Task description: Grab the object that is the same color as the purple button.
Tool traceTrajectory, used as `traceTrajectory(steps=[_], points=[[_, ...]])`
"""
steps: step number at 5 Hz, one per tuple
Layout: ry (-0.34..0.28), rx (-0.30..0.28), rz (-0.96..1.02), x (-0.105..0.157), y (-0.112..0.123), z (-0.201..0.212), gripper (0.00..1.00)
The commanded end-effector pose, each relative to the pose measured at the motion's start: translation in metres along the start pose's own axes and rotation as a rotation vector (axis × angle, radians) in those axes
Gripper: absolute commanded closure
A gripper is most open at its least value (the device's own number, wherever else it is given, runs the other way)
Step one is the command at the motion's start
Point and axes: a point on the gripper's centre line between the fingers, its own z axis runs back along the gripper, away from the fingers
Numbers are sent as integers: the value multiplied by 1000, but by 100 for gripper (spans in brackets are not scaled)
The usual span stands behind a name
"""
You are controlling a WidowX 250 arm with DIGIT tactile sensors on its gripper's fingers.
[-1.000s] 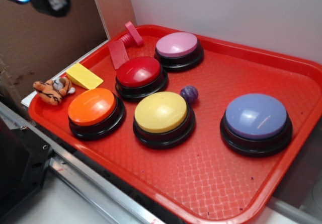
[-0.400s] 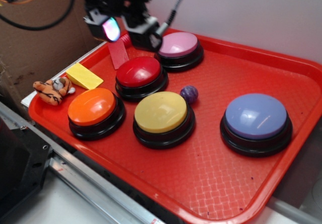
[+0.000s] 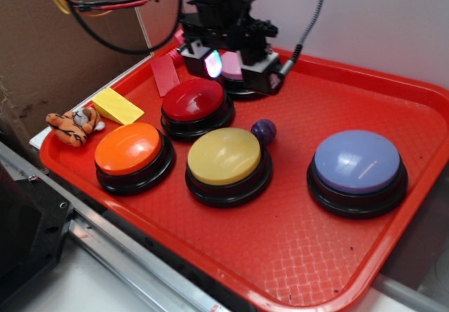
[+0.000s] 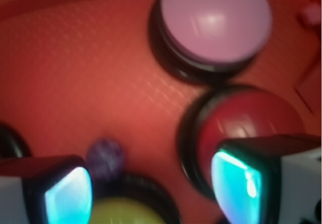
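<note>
I expect the yellow button to move slightly but stay behind when I lift the purple ball, because the ball sits against the button's black base.
A small dark purple ball lies on the red tray, touching the back right of the yellow button. The purple button, the largest one with a pale lavender-blue dome, stands at the right of the tray, only the edge of its black base in the wrist view. My gripper hangs open in the air over the pink-topped button and the red button, behind and left of the ball. Nothing is between its glowing fingers.
An orange button sits at the tray's front left. A yellow wedge, a red block and a toy tiger lie along the left edge. Cardboard stands at the left, a white wall behind.
The gripper has travelled right and down from the upper left corner, and now hangs over the pink and red buttons, closer to the ball. Nothing on the tray moved.
</note>
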Motion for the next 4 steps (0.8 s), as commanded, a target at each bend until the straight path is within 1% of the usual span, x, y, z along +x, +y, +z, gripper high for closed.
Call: traceTrajectory(steps=[1,2,3,4], points=[[-81,-5,-103,23,-21,-4,0],[-58,-23,-196,23,-31,-23,0],[-40,-38,-248,16,-41,-32,0],[-14,-69,-263,7,-46,-39,0]])
